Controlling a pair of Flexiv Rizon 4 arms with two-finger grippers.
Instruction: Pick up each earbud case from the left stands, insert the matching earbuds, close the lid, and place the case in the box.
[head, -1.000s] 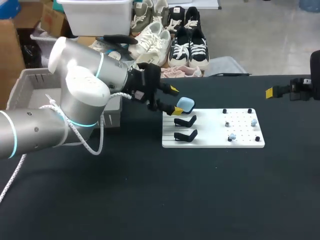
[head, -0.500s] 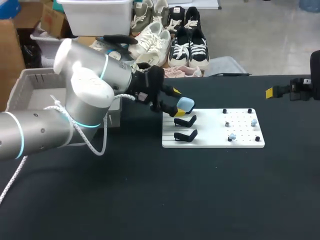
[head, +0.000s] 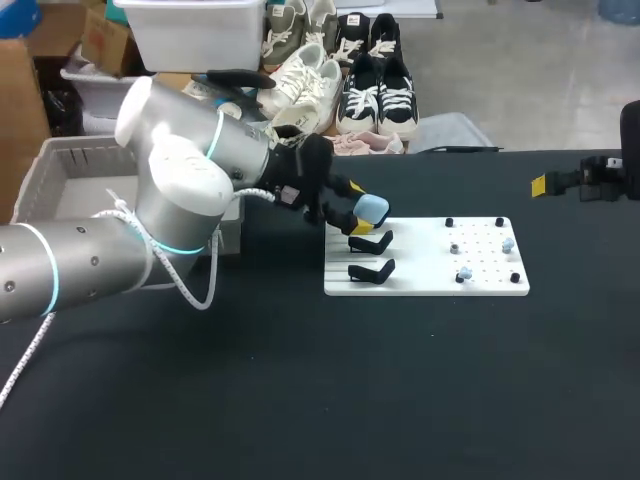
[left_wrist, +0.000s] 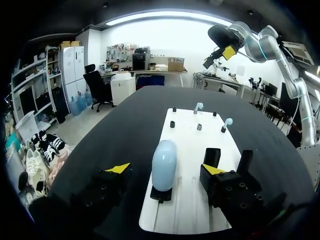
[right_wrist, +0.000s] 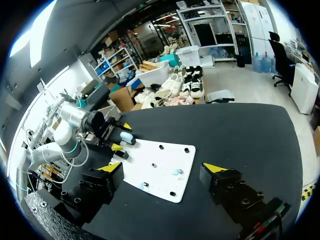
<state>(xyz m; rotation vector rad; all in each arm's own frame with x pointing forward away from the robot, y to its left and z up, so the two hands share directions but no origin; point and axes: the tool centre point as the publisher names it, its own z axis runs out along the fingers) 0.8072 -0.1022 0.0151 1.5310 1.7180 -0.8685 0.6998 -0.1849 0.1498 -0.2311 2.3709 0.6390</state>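
I should expect empty sockets inside the shut light blue earbud case (head: 371, 209) when I open it, because the pale blue earbuds (head: 507, 245) are out on their pegs.
A light blue earbud case (head: 372, 208) stands upright on the rearmost black stand of the white board (head: 425, 282). My left gripper (head: 359, 207) is open around it. In the left wrist view the case (left_wrist: 164, 161) sits between the yellow tips (left_wrist: 118, 168) with a gap on each side. Two empty black stands (head: 370, 243) follow toward the front. Two pale blue earbuds (head: 508, 243) sit on pegs at the board's right end. My right gripper (right_wrist: 162, 167) hangs open above the table's right side, well back from the board (right_wrist: 167, 150).
A grey box (head: 60, 165) stands at the table's left edge behind my left arm. Black pegs (head: 449, 222) mark the board's right part. Bare black tabletop (head: 350, 390) stretches in front of the board.
My left gripper has slid right so its fingers now straddle the blue case, and they stand slightly closer together. The right arm has not moved.
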